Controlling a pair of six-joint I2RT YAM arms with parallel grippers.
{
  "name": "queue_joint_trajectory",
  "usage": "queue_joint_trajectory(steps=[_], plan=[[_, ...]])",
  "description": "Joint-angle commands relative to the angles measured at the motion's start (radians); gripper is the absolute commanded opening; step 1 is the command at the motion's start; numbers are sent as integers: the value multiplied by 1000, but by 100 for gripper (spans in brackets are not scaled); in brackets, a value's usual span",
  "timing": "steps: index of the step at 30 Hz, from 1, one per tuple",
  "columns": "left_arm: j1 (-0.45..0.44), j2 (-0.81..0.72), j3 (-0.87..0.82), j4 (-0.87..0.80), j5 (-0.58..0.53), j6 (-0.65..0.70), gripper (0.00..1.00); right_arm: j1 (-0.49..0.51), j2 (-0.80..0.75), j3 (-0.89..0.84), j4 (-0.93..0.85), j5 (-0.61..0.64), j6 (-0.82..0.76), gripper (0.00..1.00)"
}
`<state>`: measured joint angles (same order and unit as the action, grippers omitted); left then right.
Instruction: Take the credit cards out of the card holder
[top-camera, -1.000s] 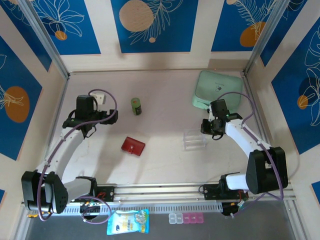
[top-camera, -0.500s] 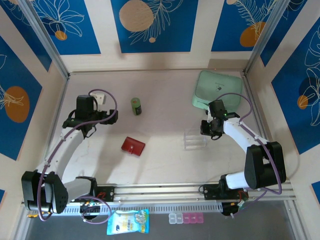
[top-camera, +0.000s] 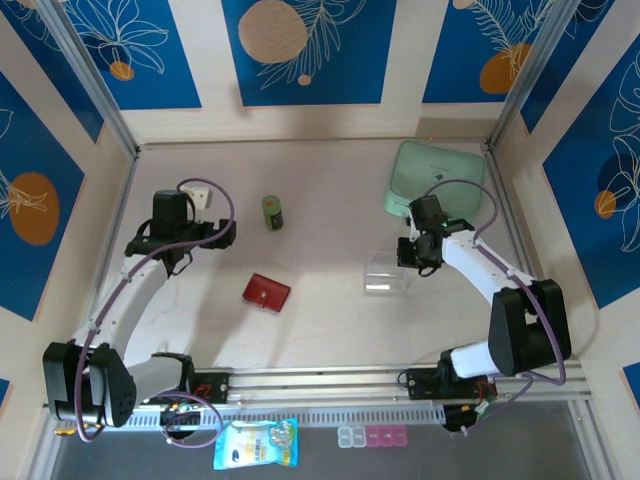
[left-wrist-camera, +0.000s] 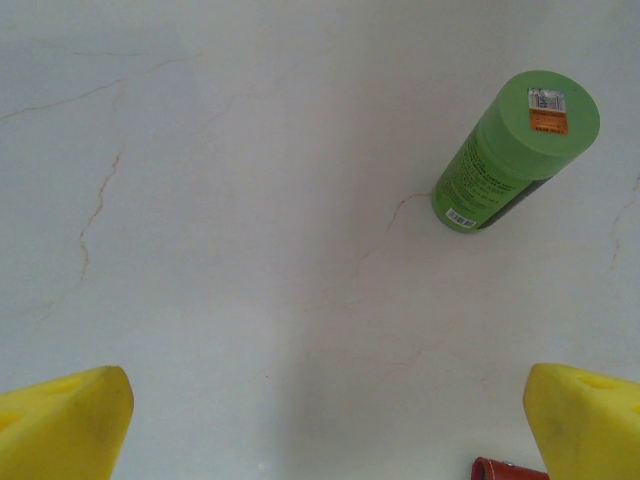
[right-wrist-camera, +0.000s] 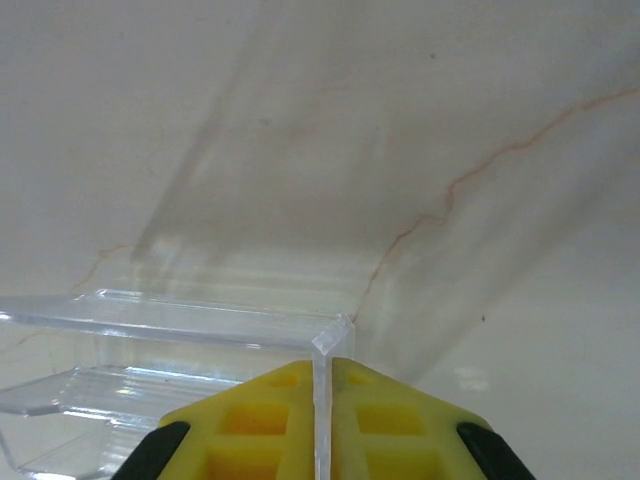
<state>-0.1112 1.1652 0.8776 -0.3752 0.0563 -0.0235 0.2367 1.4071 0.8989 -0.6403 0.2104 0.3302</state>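
Observation:
My right gripper should keep carrying the box until it rests there, as it is pinching the clear box's side (right-wrist-camera: 322, 385) and the space (top-camera: 335, 231) beside the green can is open.
The card holder (top-camera: 266, 292), a small flat red wallet, lies closed on the table left of centre. Its corner (left-wrist-camera: 505, 468) shows at the bottom edge of the left wrist view. The credit cards are hidden. My left gripper (top-camera: 183, 245) hovers up-left of the wallet, its yellow fingers spread wide over bare table (left-wrist-camera: 325, 392), open and holding nothing. My right gripper (top-camera: 415, 256) is shut on the thin upright wall of a clear plastic box (top-camera: 388, 275). In the right wrist view that wall (right-wrist-camera: 322, 345) stands pinched between the yellow fingers (right-wrist-camera: 322, 370).
A green can (top-camera: 272, 212) stands behind the wallet and shows in the left wrist view too (left-wrist-camera: 515, 150). A mint-green pouch (top-camera: 435, 175) lies at the back right. A white object (top-camera: 200, 193) sits beside the left arm. Wall panels enclose three sides.
My right gripper has closed onto the clear box's wall and moved a little to the left, and the box has shifted left with it. The left arm has not moved.

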Motion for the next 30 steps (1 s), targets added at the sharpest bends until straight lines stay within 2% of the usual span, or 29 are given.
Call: queue_joint_trajectory(steps=[1,9,13,21,30], plan=[[10,-6,-6,9,22,16,100,27,24,64,-28,10,38,9],[11,-2,-6,9,26,5,100,123,180,253,-73,55,105,6],[10,1,-4,9,33,-2,100,168,287,382,-110,87,147,0],[10,0,-6,9,33,-6,100,226,516,662,-194,107,203,0],[10,4,-6,10,33,-5,100,266,660,836,-224,128,208,0]])
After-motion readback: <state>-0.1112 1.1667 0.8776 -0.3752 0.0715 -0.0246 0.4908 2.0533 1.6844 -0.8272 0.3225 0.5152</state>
